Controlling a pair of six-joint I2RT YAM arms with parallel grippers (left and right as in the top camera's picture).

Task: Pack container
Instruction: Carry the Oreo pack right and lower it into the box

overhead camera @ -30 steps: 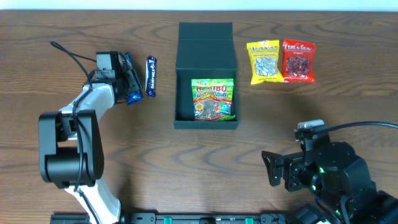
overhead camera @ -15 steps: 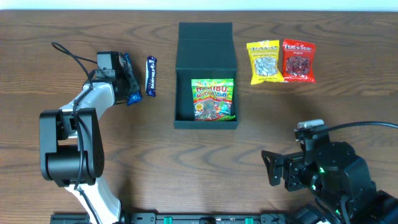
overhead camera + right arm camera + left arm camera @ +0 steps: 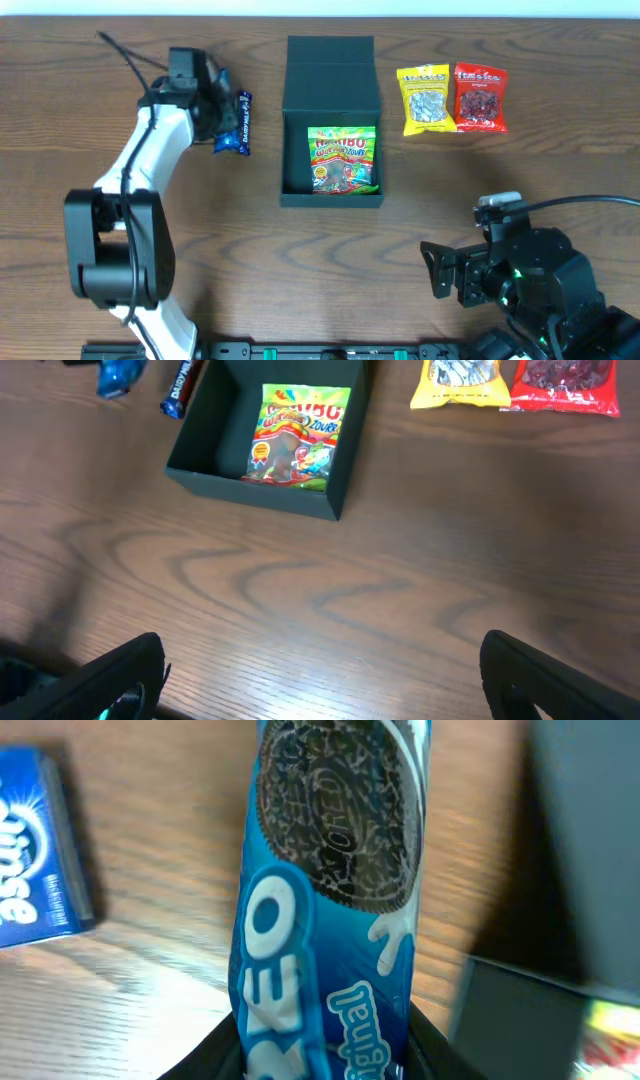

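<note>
The blue Oreo packet (image 3: 228, 140) runs the same way as the container's free strip (image 3: 297, 160) next to the Haribo bag, so my left gripper should keep going to that strip and let go there.
The dark teal container (image 3: 331, 80) stands open at the table's middle back, its flap lid laid back. A Haribo bag (image 3: 343, 159) lies inside it; both also show in the right wrist view, container (image 3: 205, 455) and bag (image 3: 293, 438). My left gripper (image 3: 218, 112) is shut on a blue Oreo packet (image 3: 335, 890), held above the table just left of the container. A dark blue chocolate bar (image 3: 243, 116) lies partly under the packet. My right gripper (image 3: 437, 270) is open and empty at the front right.
A yellow snack bag (image 3: 427, 99) and a red snack bag (image 3: 480, 97) lie side by side right of the container. A blue box (image 3: 35, 845) shows at the left edge of the left wrist view.
My left gripper has lifted the Oreo packet and carried it right and back, over the chocolate bar, toward the container. The right arm has not moved.
</note>
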